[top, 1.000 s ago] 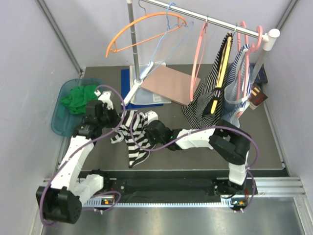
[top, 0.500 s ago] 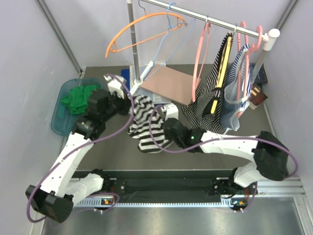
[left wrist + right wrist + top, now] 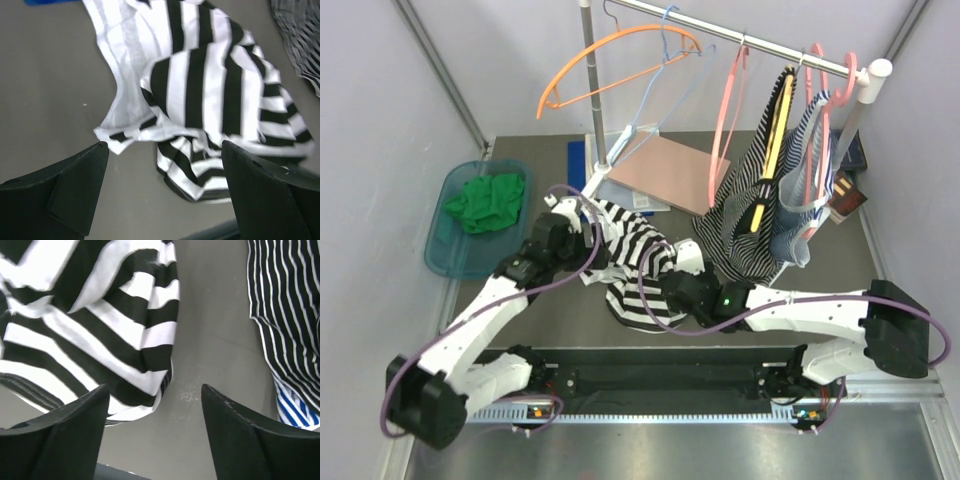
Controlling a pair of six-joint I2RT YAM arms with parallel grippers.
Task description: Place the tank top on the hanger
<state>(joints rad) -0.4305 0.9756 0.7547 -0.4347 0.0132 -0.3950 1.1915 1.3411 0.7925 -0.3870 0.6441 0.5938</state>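
Note:
I can see the pale inside (image 3: 129, 90) beside the striped outside, so I expect the tank top's white hem (image 3: 167, 131) to spread into a wide opening when I pull it.
The tank top (image 3: 632, 262), with wide black-and-white stripes, lies crumpled on the grey table between my two grippers. My left gripper (image 3: 586, 240) is at its left edge; in the left wrist view this gripper (image 3: 165, 200) is open and empty, with the tank top (image 3: 210, 90) just beyond the fingertips. My right gripper (image 3: 660, 285) is at the cloth's right side; seen from its wrist, the right gripper (image 3: 152, 432) is open, and the tank top (image 3: 90, 340) lies ahead on the left. The salmon-pink hanger (image 3: 723, 135) hangs bare on the rail.
Dark narrow-striped garments (image 3: 765, 215) hang from the rail at right and reach the table. An orange hanger (image 3: 610, 55) and a light-blue wire hanger (image 3: 665, 85) hang further left. A teal bin (image 3: 445, 250) holds green cloth (image 3: 485, 200). A brown board (image 3: 665, 172) lies behind.
Both grippers have opened and let go of the tank top, which now lies on the table. Both arms carried it to the right first.

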